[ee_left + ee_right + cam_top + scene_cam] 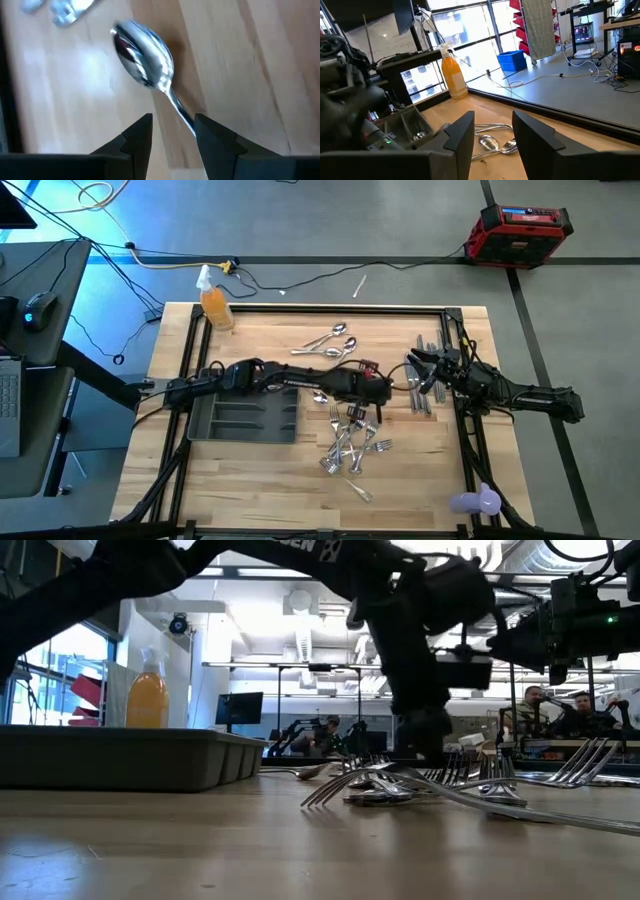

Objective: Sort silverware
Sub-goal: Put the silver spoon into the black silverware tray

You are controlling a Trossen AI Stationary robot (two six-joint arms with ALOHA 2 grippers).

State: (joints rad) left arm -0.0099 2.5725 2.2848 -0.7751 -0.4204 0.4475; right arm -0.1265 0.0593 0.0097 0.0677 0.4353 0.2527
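Note:
Next, my left gripper lines its open fingers up around the spoon's neck before it closes, because the spoon's handle is slanted against one of its fingers.
A shiny spoon lies on the wooden table, its handle running back beside one finger of my left gripper. That gripper is open and slants down over the table's middle, just right of the dark grey tray. A heap of forks lies nearer the front edge, a few spoons toward the far edge, and knives at the right. My right gripper waits level over the knives, open, with nothing between its fingers.
An orange bottle stands at the table's far left corner. A purple object lies at the near right corner. A black frame runs along the table's edges. People sit in the room beyond the table.

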